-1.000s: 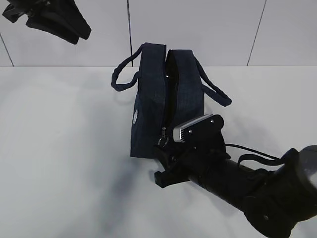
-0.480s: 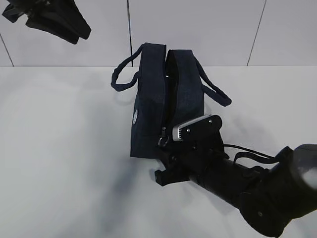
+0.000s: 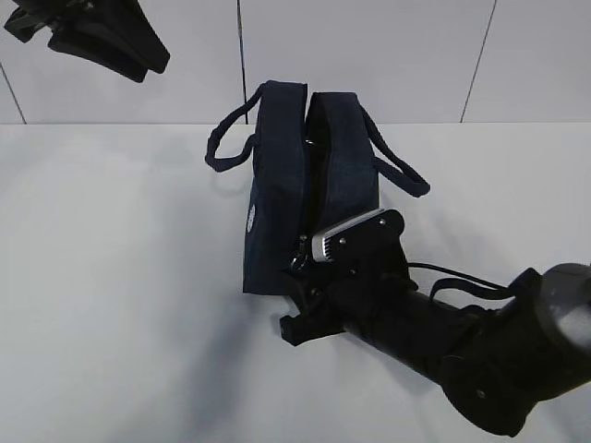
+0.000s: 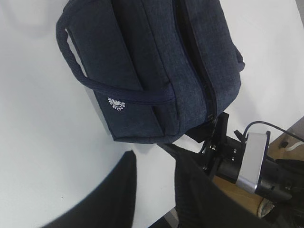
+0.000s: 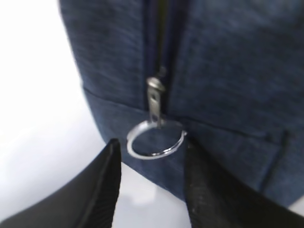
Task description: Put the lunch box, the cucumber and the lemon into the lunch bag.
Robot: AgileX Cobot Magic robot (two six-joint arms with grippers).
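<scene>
The dark gap [image 3: 317, 146] stretches past the silver ring pull [image 3: 300, 251], so I expect the lunch bag to zip closed to its far end once I pull the ring.
The dark navy lunch bag [image 3: 277, 175] stands upright mid-table, its handles hanging to either side and a dark gap along its top seam. Its silver ring pull [image 5: 156, 140] hangs low on the near end. My right gripper [image 5: 151, 147] is open, its fingertips on either side of the ring and just short of it, not gripping. In the exterior view it [image 3: 297, 277] sits at the bag's near end. My left gripper [image 3: 111, 41] is open and empty, high at the back left; its wrist view looks down on the bag [image 4: 152, 71]. The lunch box, cucumber and lemon are out of view.
The white table [image 3: 111, 277] runs to a tiled wall [image 3: 416, 55] behind the bag. My right arm [image 3: 443, 341] lies across the front right. The table's edge [image 4: 190, 209] shows in the left wrist view, under the right arm.
My right gripper has crept left and closer to the bag's near end and the ring pull. The bag has shifted slightly. The left arm has not moved.
</scene>
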